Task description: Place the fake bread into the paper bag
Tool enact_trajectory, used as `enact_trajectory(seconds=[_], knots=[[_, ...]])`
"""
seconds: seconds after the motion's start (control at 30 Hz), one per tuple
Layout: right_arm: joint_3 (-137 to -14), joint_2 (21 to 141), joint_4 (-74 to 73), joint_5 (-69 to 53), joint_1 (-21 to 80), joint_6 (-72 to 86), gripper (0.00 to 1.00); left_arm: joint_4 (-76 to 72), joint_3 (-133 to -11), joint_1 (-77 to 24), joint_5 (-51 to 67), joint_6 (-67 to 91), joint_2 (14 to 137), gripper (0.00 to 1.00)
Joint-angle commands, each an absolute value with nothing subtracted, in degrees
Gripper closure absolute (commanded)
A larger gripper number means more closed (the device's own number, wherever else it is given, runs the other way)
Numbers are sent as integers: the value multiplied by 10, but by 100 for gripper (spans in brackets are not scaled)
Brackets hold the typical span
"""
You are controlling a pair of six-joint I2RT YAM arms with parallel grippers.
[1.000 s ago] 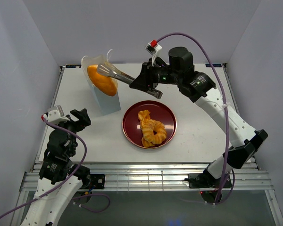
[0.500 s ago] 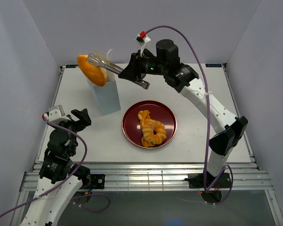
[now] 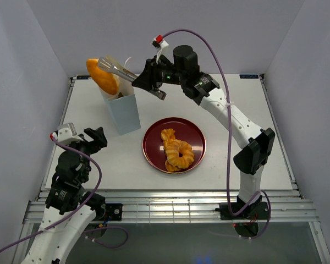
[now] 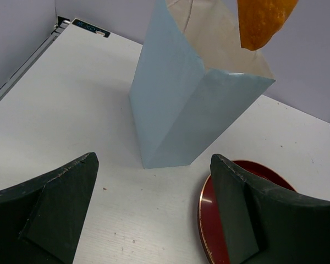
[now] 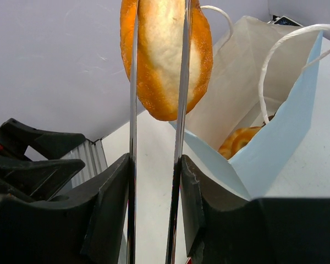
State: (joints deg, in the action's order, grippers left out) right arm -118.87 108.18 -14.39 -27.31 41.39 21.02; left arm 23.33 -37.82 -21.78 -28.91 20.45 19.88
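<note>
The bun (image 3: 101,77) is hanging over the rim of the open paper bag, so the robot's right gripper should go on moving it inward until it is above the paper bag's opening (image 3: 122,88), and then open the tongs.
A golden-orange bun of fake bread (image 3: 103,75) (image 5: 168,55) hangs clamped in the tips of the long silver tongs (image 3: 121,71) (image 5: 180,110). My right gripper (image 3: 149,82) (image 5: 154,165) is shut on the tongs' two arms. The bun hovers over the far left rim of the pale blue paper bag (image 3: 124,113) (image 4: 176,121) (image 5: 278,148), which stands upright and open. Another golden pastry (image 5: 239,140) lies inside the bag. A twisted ring and a further pastry (image 3: 177,151) rest on the plate. My left gripper (image 3: 89,137) (image 4: 154,162) is open and holds nothing, low at the front left.
The dark red round plate (image 3: 150,149) (image 4: 208,220) sits at mid-table, just right of the bag. White cord handles (image 5: 275,49) arch over the bag's mouth. Grey walls enclose the table on three sides.
My right arm has carried the tongs and bun to the left, from in front of the bag's mouth to above its far left rim. The left arm has not moved.
</note>
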Motion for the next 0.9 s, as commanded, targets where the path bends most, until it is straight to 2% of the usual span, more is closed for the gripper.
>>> enact_trajectory(seconds=[0.0, 0.43, 0.53, 0.87], knots=[[-1236, 1092, -82, -261, 411, 203, 73, 228, -372, -221, -283, 206, 202, 7], [-1242, 1127, -80, -263, 396, 199, 71, 227, -372, -224, -283, 205, 200, 7], [-1231, 1124, -80, -253, 395, 198, 62, 228, -372, -224, -284, 205, 199, 7], [-1230, 1124, -81, -253, 392, 196, 46, 227, -371, -224, -284, 205, 200, 7]])
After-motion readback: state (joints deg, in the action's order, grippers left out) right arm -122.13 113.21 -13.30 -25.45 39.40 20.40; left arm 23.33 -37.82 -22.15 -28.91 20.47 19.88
